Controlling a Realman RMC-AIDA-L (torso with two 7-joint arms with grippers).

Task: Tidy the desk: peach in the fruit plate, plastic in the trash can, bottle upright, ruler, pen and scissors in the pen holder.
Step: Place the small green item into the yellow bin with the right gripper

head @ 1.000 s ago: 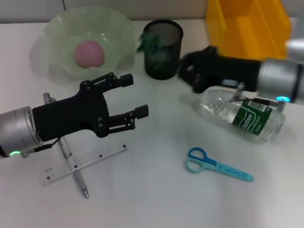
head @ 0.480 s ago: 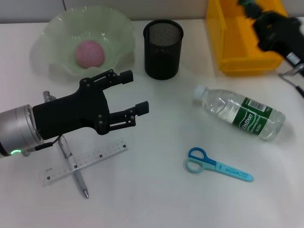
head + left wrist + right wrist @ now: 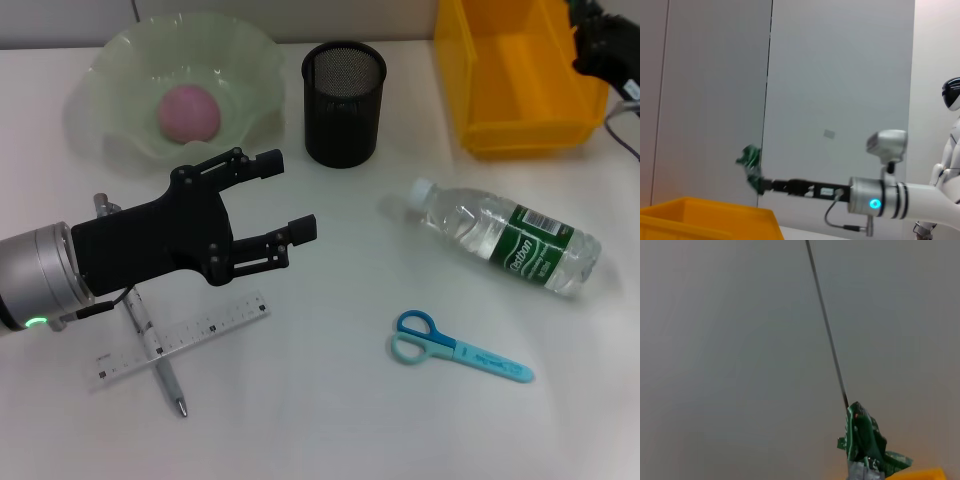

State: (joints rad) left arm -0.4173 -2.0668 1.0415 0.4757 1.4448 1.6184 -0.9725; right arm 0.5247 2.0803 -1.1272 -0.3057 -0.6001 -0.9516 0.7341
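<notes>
The green plastic (image 3: 751,161) is clear above the yellow trash can's rim, so the robot's right gripper should go on moving inward and let go over the can's open middle (image 3: 515,70).
The pink peach (image 3: 188,112) lies in the pale green fruit plate (image 3: 110,75). My left gripper (image 3: 290,195) hovers open and empty over the table, in front of the plate. Beneath its arm lie the clear ruler (image 3: 185,338) and the pen (image 3: 152,340), crossed. The bottle (image 3: 505,236) lies on its side at the right, with the blue scissors (image 3: 455,348) nearer the front. The black mesh pen holder (image 3: 343,100) stands at the back. My right gripper (image 3: 759,183) is shut on crumpled green plastic (image 3: 751,162) (image 3: 865,445) above the yellow trash can (image 3: 520,75) (image 3: 705,220).
The yellow bin fills the back right corner, and the right arm (image 3: 605,45) reaches over its far right edge. Open table surface lies between the ruler and the scissors.
The right arm has swung from beside the pen holder and bottle to the back right above the yellow bin, carrying the green plastic. The left arm has stayed put.
</notes>
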